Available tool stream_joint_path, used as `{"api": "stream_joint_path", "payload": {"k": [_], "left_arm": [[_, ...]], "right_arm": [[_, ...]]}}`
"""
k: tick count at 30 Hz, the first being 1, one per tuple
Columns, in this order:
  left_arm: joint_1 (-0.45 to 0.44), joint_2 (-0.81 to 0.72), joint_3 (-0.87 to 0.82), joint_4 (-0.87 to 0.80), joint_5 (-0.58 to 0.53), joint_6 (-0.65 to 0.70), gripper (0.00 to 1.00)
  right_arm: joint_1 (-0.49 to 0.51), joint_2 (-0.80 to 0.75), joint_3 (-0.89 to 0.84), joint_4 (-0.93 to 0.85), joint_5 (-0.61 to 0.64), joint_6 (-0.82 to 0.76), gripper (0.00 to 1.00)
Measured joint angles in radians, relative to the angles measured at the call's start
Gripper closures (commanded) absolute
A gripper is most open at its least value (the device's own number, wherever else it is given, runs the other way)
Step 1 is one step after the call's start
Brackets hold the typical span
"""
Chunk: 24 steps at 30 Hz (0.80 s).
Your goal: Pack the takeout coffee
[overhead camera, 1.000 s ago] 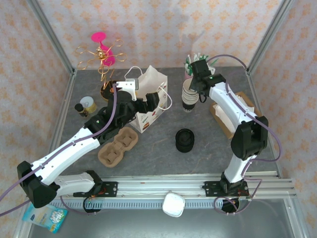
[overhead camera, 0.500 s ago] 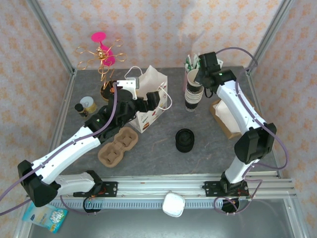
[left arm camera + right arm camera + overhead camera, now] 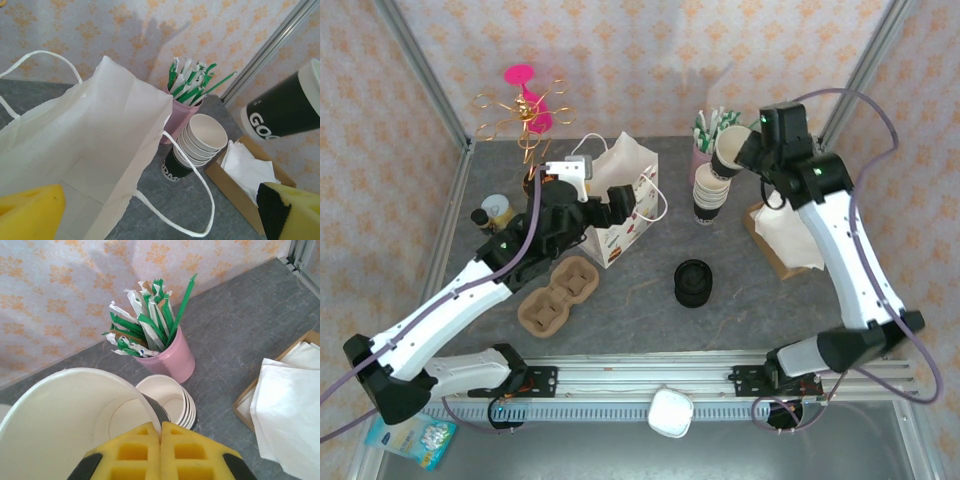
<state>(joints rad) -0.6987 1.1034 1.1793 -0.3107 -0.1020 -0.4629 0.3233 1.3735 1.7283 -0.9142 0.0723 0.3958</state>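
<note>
My right gripper should keep lowering the paper cup (image 3: 729, 150), which hangs clear of the stack with its opening up, toward the free spot (image 3: 725, 252) by the lids until the cup stands.
A lidless paper cup (image 3: 730, 152), black outside and cream inside, hangs tilted in the air above the stack of cups (image 3: 707, 196). My right gripper (image 3: 752, 150) is shut on its rim. In the right wrist view the yellow pads (image 3: 142, 450) pinch the cup's wall (image 3: 65, 415), with the stack (image 3: 172, 400) below. A low pile of black lids (image 3: 693, 283) sits mid-table. My left gripper (image 3: 623, 203) stands open at the mouth of the white paper bag (image 3: 620, 170). Its view shows the bag (image 3: 100, 130) and the lifted cup (image 3: 287, 105) at the right.
A pink tub of green-wrapped sticks (image 3: 705, 135) stands behind the stack. A cardboard box of napkins (image 3: 785, 235) lies at the right. A cardboard cup carrier (image 3: 558, 293) sits in front of the bag. A gold rack (image 3: 525, 120) and small jars (image 3: 492, 214) stand at the back left.
My right arm has lifted one cup off the stack and carried it up and to the right. The left arm has shifted slightly at the bag.
</note>
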Motion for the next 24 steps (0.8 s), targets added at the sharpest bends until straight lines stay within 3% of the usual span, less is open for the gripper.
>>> {"api": "stream_joint_path", "payload": {"k": [6, 11, 17, 24], "left_arm": [[0.0, -0.04, 0.0, -0.058, 0.043, -0.019, 0.01], [-0.006, -0.045, -0.002, -0.089, 0.073, -0.037, 0.01], [-0.063, -0.045, -0.004, -0.103, 0.076, -0.044, 0.01], [-0.1, -0.041, -0.012, -0.104, 0.068, -0.045, 0.01]], "right_arm": [[0.0, -0.191, -0.251, -0.014, -0.002, 0.004, 0.97], [0.0, -0.248, -0.486, 0.017, -0.031, 0.021, 0.97], [-0.001, -0.222, -0.702, 0.124, -0.06, 0.04, 0.96], [-0.043, -0.116, -0.781, 0.258, -0.069, 0.047, 0.96]]}}
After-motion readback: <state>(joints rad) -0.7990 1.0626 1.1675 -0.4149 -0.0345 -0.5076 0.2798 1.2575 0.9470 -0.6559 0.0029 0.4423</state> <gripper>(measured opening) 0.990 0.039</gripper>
